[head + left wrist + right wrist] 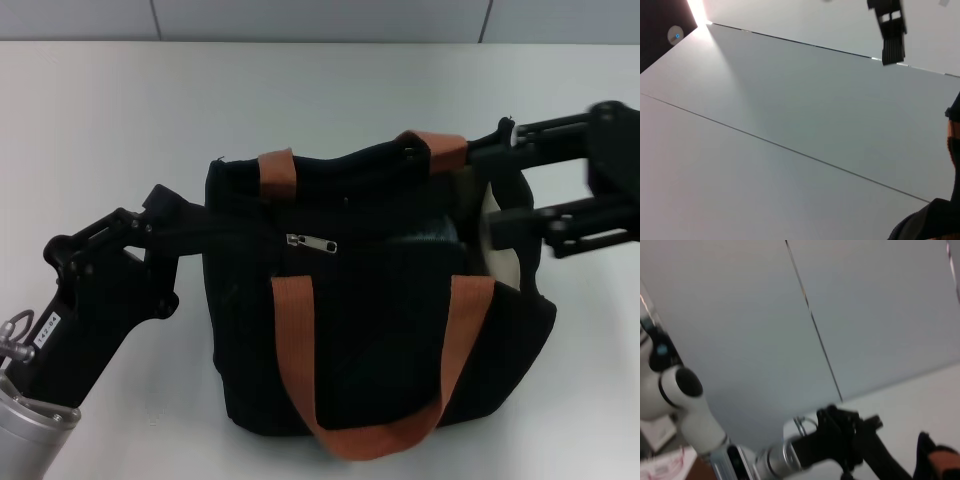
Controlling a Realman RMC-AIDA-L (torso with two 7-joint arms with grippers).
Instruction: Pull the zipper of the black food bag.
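The robot's left gripper is busy holding the black track's end (222, 236), so it should keep the track tight while the right gripper reaches in for the silver zipper (313, 243).
The black food bag (380, 330) stands upright mid-table, with rust-orange handles (300, 340) and cream lining (497, 245) showing at its right end. The silver zipper (311, 243) lies on the black track along the top front, left of centre, and neither gripper touches it. My left gripper (203, 220) reaches in from the left and holds the end of the black zipper track, stretched out left of the bag. My right gripper (497, 185) is open at the bag's right end. One finger (495, 142) is beside the rear handle, the other by the lining. A corner of the bag (930, 220) appears in the left wrist view.
The white table (110, 120) stretches behind and to both sides of the bag. The right wrist view shows my left arm (840, 440) and an orange handle (942, 460). The left wrist view catches a right finger (890, 35) far off.
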